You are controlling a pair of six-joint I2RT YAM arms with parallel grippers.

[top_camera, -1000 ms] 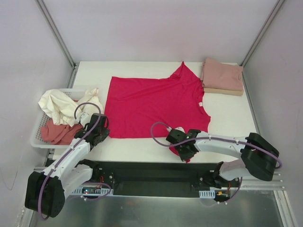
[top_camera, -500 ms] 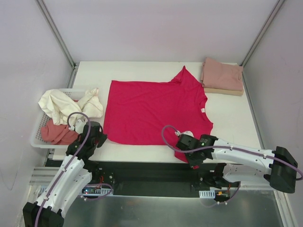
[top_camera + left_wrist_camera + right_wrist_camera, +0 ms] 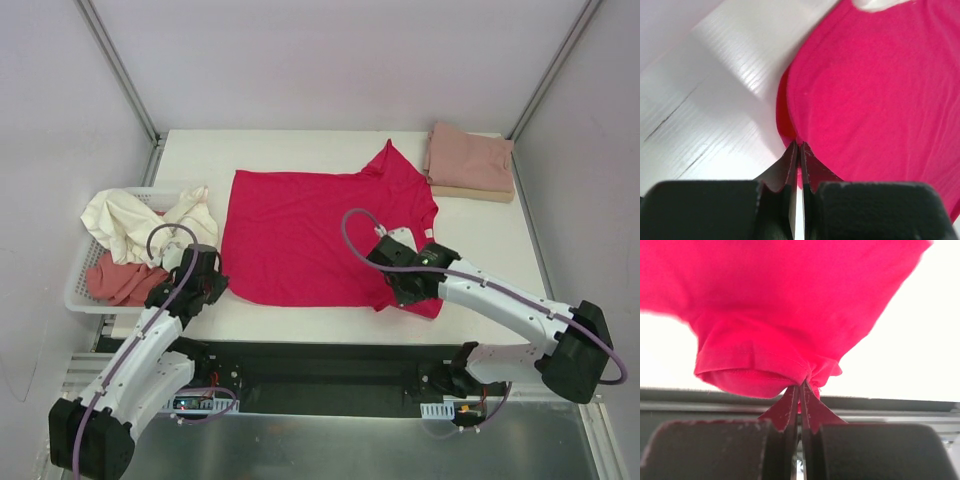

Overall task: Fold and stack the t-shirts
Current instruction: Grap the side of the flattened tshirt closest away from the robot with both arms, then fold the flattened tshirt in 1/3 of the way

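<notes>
The t-shirt is held at its near edge by both grippers and its far half (image 3: 300,200) is flat, so my right gripper should fold next until the near sleeve lies over the middle of the t-shirt, short of the far sleeve (image 3: 389,161).
A crimson-red t-shirt (image 3: 310,225) lies spread on the white table (image 3: 490,245). My left gripper (image 3: 213,287) is shut on its near left hem corner (image 3: 790,120), held low at the table. My right gripper (image 3: 405,290) is shut on the near right sleeve (image 3: 765,365) and holds it lifted and folded over the shirt. Two folded shirts, dusty pink (image 3: 468,158) on tan (image 3: 470,193), are stacked at the back right. Cream (image 3: 130,222) and salmon-pink (image 3: 118,278) shirts lie crumpled in the basket.
A white lattice basket (image 3: 78,290) stands at the left, off the table's edge. The black rail (image 3: 320,365) with the arm bases runs along the near edge. Grey walls close in the back and sides.
My right gripper has carried the red sleeve up and away from the near edge, inward over the shirt. My left gripper has moved slightly forward with the hem corner.
</notes>
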